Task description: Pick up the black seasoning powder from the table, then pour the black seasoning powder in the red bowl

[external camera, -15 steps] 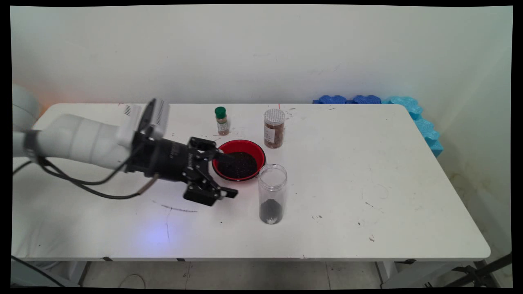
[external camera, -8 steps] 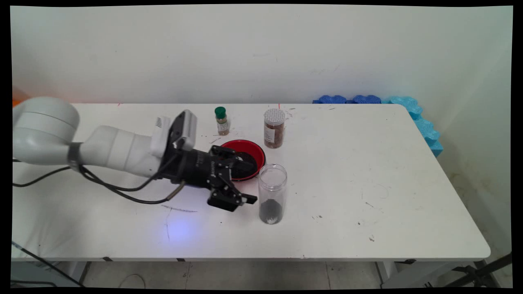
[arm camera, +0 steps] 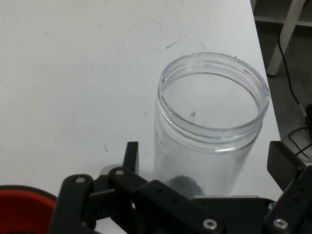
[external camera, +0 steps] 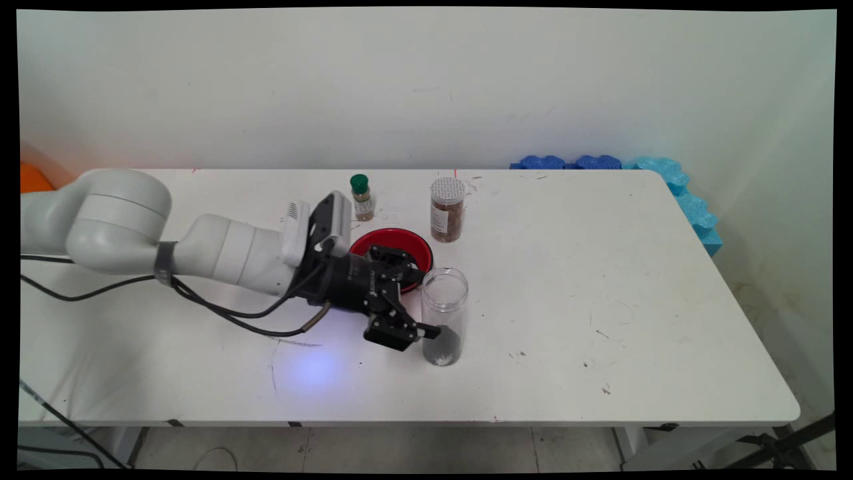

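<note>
I can see dark grainy stuff (external camera: 442, 347) piled loosely in the clear jar (external camera: 444, 308), so the stuff will slide along the side of the jar and flow out when I pour.
A clear, lidless jar (external camera: 444, 313) stands upright on the white table (external camera: 600, 280) with a little dark grainy stuff at its bottom. My gripper (external camera: 425, 301) reaches it from the left, low over the table. It is open, with one finger on each side of the jar's upper half. In the hand view the jar (arm camera: 212, 97) stands between the two fingertips of the gripper (arm camera: 207, 161), and I cannot tell whether they touch the jar. A red bowl (external camera: 406, 239) holding dark grains sits just behind the hand, partly hidden by it. Its rim (arm camera: 24, 204) shows at the hand view's lower left.
Behind the bowl stand a small bottle with a green cap (external camera: 360, 197) and a brown spice jar with a white lid (external camera: 447, 209). Blue foam pieces (external camera: 666, 180) line the far right corner. Black cables (external camera: 220, 310) hang from the arm over the table's left half.
The arm has swung right and slightly toward the near side. The open gripper has moved from the red bowl's left rim to the clear jar. The jar has not moved.
</note>
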Available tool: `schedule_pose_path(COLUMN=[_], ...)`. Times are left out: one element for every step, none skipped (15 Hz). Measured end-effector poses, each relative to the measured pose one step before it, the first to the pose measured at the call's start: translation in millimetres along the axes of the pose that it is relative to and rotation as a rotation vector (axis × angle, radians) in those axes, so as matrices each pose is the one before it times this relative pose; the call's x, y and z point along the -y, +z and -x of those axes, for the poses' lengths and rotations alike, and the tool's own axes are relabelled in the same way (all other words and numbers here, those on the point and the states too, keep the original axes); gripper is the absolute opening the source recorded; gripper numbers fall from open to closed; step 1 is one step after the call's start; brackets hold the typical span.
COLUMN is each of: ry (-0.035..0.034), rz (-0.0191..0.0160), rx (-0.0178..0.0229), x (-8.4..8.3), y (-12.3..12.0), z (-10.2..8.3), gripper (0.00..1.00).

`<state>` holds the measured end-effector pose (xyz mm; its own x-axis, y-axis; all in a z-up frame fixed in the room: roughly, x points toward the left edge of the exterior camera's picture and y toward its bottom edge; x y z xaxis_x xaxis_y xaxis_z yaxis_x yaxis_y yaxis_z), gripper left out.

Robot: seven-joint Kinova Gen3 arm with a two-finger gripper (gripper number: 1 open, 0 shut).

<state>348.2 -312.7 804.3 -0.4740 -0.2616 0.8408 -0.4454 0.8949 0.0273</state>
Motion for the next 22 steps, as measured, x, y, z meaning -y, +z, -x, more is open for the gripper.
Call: schedule_pose_path(ry=[0.00307,0.00265,0.00241,0.00201,0.00194,0.0018,0.00128,0.00113,0.00098,0.00073,0.00022,-0.00036,-0.00036,-0.00259,-0.00323,-0.003,-0.00129,-0.00194,0.00158,0.00375,0.00344,0.00024], rz=[0.00168,0.00166,0.00099,0.00071,0.00035,0.00031,0.00029,0.00019,-0.00001,0.0001,0.00003,0.00002,-0.00022,-0.00044,0.00023,0.00108,0.00037,0.00097,0.00359,0.0035,0.00298,0.00603], rx=[0.00014,0.00009,0.00003,-0.00009,-0.00007,-0.00028,-0.0001,-0.00035,-0.00023,-0.00027,-0.00032,-0.00061,-0.00051,-0.0019,-0.00181,-0.00125,-0.00127,-0.00152,-0.00113,-0.00318,-0.00426,-0.00686], x=[0.35,0.34,0.35,0.38,0.47,0.42,0.44,0.52,0.52,0.44,0.5,0.46,0.45,0.51,0.47,0.3,0.27,0.38,0.39,0.54,0.62,0.87], y=[3.1,3.35,3.13,2.6,2.87,2.67,2.23,2.45,2.2,1.78,1.8,1.51,1.15,1.01,0.81,0.55,0.1,0.1,-0.31,-1.09,-1.28,-2.65], z=[0.09,0.05,0.06,-0.07,0.01,-0.01,-0.1,-0.18,-0.16,-0.21,-0.2,-0.25,-0.23,-0.59,-0.6,-0.5,-0.47,-0.62,-0.81,-1.44,-1.62,-2.62], gripper=[1.0,1.0,1.0,1.0,1.0,1.0,1.0,1.0,1.0,1.0,1.0,1.0,1.0,0.0,0.0,0.0,0.0,0.0,0.0,0.0,0.0,0.0])
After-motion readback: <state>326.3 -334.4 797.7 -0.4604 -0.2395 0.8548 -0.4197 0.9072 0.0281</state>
